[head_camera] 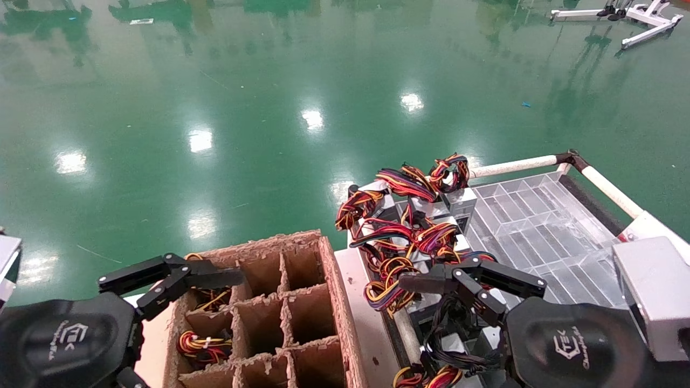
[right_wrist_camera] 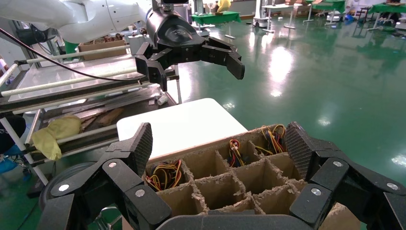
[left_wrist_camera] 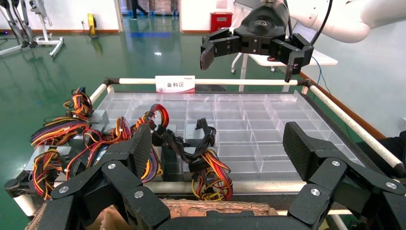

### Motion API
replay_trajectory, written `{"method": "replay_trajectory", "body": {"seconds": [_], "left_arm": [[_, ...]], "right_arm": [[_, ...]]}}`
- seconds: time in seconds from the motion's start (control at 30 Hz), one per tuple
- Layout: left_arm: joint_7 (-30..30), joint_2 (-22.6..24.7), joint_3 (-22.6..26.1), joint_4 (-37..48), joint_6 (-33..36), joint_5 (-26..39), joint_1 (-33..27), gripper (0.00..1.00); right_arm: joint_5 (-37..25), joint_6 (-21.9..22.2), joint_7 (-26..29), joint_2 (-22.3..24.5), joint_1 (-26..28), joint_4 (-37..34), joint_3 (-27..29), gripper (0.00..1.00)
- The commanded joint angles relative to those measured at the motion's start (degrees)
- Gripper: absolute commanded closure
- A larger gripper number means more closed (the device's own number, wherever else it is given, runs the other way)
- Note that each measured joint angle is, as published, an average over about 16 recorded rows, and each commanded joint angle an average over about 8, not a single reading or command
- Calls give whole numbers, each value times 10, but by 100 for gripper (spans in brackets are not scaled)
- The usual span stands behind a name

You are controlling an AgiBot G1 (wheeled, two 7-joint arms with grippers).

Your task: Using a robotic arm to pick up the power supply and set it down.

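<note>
A hidden one will hang below the wire bundle in the cell point(head_camera: 204, 346) when the robot lifts the bundle, because it looks the same as those topping the grey power supplies point(head_camera: 408, 184).
Several power supplies point(head_camera: 426, 207), small grey boxes with red, yellow and black wire loops, are crowded on the left part of a clear divided tray point(head_camera: 539, 226). In the left wrist view they show as the same pile point(left_wrist_camera: 98, 143). My right gripper point(head_camera: 471, 277) hangs open high in the air, well clear of the pile, holding nothing; it also appears far off point(left_wrist_camera: 248, 62). My left gripper point(head_camera: 172, 275) is open and empty over the far left corner of a cardboard cell box point(head_camera: 334, 291). The right wrist view looks across that box point(right_wrist_camera: 210, 177) between open fingers point(right_wrist_camera: 142, 146).
Some box cells hold coloured wire bundles point(head_camera: 202, 345), others are bare. White rails point(head_camera: 512, 166) frame the tray, with a labelled sign point(left_wrist_camera: 174, 84) on the far rail. Green floor lies beyond. A white table point(right_wrist_camera: 182, 124) and a shelf cart stand behind the box.
</note>
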Motion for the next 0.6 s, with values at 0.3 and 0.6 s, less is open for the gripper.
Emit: {"method": "replay_trajectory", "body": {"seconds": [0.3,0.6], "left_arm": [[0,0,0,0,0,0,0,100],[0,0,0,0,0,0,0,100]], "right_arm": [[0,0,0,0,0,0,0,0],[0,0,0,0,0,0,0,0]]}}
